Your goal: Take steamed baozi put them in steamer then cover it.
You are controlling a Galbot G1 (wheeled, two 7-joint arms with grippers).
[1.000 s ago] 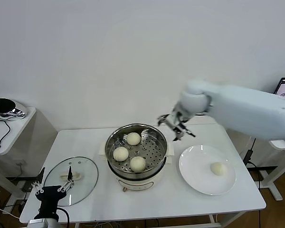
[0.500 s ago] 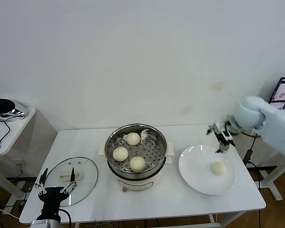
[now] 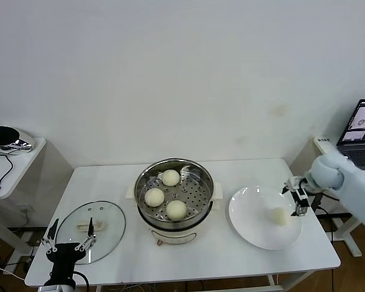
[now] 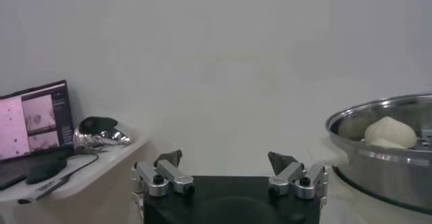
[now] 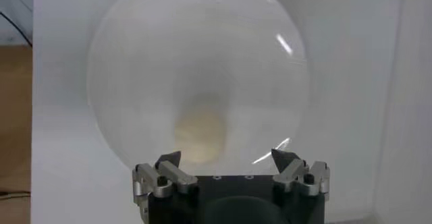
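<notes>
I expect the last baozi [image 3: 280, 216] to come off the smooth, glossy white plate [image 3: 250, 213] whole and leave the plate in place when I lift, because the baozi sits there alone.
The steel steamer [image 3: 175, 198] stands mid-table with three cream baozi [image 3: 171, 177] on its perforated tray; its rim [image 4: 378, 134] also shows in the left wrist view. A fourth baozi [image 3: 280, 216] lies on the white plate [image 3: 255, 228] to the right; it also shows in the right wrist view [image 5: 200, 133]. My right gripper [image 3: 299, 198] is open, hovering just right of and above that baozi. The glass cover [image 3: 90, 231] lies flat at the table's left. My left gripper [image 3: 68, 243] is open, held up above the table at the front left by the cover.
A side table with a shiny metal object [image 3: 9, 139] and cables stands at the left. A laptop [image 3: 360, 131] sits on a stand at the right. The table's right edge [image 3: 325, 225] is close to the plate.
My right gripper has swung from above the steamer's right rim across to the right and come down beside the baozi on the plate. The left arm has barely moved.
</notes>
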